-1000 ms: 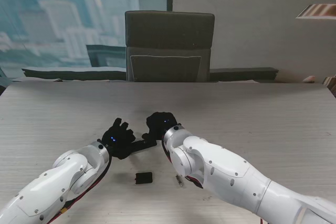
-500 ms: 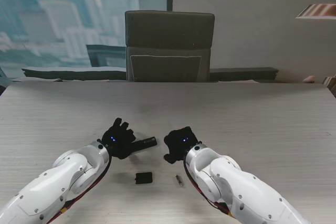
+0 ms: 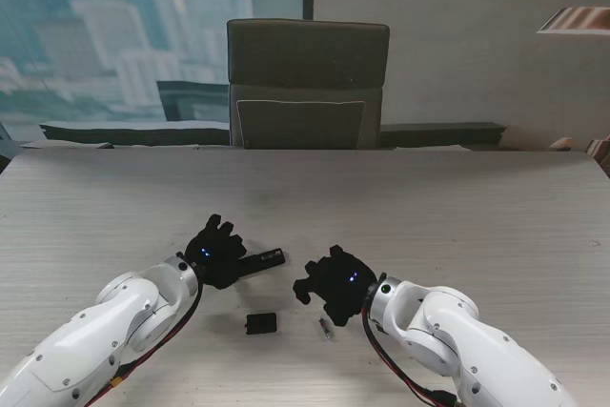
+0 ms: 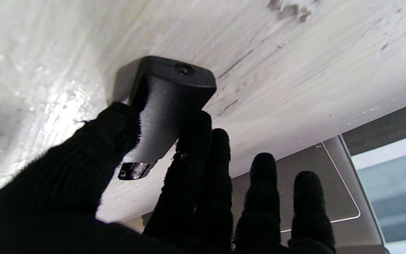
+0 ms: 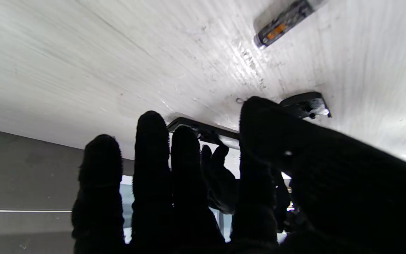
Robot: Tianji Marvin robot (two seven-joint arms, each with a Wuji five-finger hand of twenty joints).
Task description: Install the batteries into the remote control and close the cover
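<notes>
A lone battery [image 3: 326, 329] is lying loose near the battery cover. I should expect another battery to be in place already inside the remote control [image 3: 267, 260].
My left hand [image 3: 213, 251] is shut on the black remote control [image 3: 259, 260], whose end sticks out to the right. In the left wrist view the thumb and fingers pinch the remote [image 4: 167, 102] against the table. The black battery cover [image 3: 261, 322] lies flat on the table nearer to me. A small battery [image 3: 326, 328] lies to its right, also seen as a dark cylinder with an orange label [image 5: 282, 24]. My right hand [image 3: 334, 281] hovers open just beyond the battery, fingers spread and holding nothing. The cover [image 5: 303, 104] shows past its thumb.
The pale wood table [image 3: 457, 216] stretches wide on all sides. A dark office chair [image 3: 307, 83] stands at the far edge, with a window behind it on the left.
My right hand has drawn back from the remote, moving right and nearer to me, and now sits by the battery. The left hand and remote have stayed put.
</notes>
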